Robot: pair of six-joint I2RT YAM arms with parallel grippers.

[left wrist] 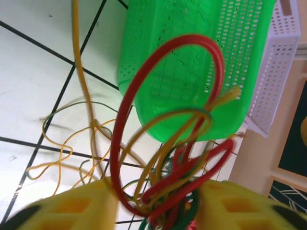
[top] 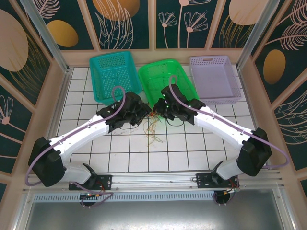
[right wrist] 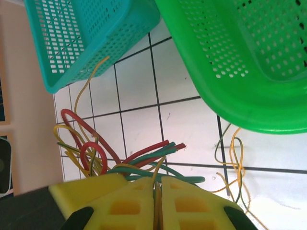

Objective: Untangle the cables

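Observation:
My open left fingers have the red loop and yellow strands loose in them, so next I clamp the bunch and pull it away from my right gripper.
The cables are a tangle of thin red, yellow and green wires on the white tiles between my two arms. In the left wrist view a big red loop and a bunch of yellow, red and green strands run down between the yellow fingers. The left gripper has its jaws apart, loosely around that bunch, and the picture is blurred. My right gripper is shut on a thin yellow strand, with red and green cable ends fanning out just beyond its tips. In the top view both grippers meet over the tangle.
Three baskets stand at the back of the table: teal, green and lilac. The green basket lies close behind the tangle. Loose thin wires trail over the tiles near it. Frame walls close both sides.

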